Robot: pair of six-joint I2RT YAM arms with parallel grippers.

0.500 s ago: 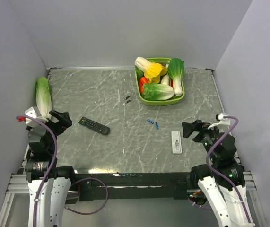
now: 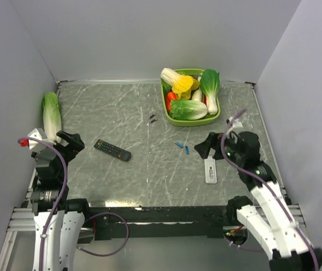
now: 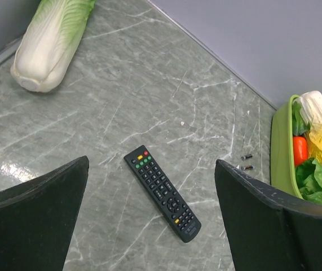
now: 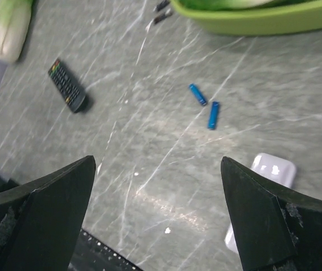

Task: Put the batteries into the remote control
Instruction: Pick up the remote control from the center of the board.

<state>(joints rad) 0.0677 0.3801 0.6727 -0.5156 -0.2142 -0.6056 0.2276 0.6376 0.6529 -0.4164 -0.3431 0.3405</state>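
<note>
My open right gripper is moving toward the black remote control [image 2: 112, 149], which lies free with its lower end [image 2: 125, 156] facing the gripper. I should go on moving there until the gripper's fingers are on both sides of that end.
The black remote control [image 2: 113, 150] lies buttons up on the left half of the table, seen also in the left wrist view [image 3: 162, 192] and small in the right wrist view [image 4: 67, 86]. Two blue batteries [image 2: 182, 147] lie side by side near the middle [image 4: 205, 104]. My left gripper [image 2: 70, 142] hovers open, left of the remote [image 3: 149, 169]. My right gripper [image 2: 204, 148] is open with nothing between its fingers, just right of the batteries and above the table [image 4: 158, 169].
A white remote [image 2: 210, 169] lies under the right arm [image 4: 262, 186]. A green tray [image 2: 192, 120] of vegetables stands at the back. A loose cabbage [image 2: 51, 115] lies at the left wall. Two tiny dark bits [image 2: 152, 118] lie left of the tray.
My right arm has swung left and forward, bringing its gripper from the right edge to just beside the blue batteries. The left arm has hardly moved.
</note>
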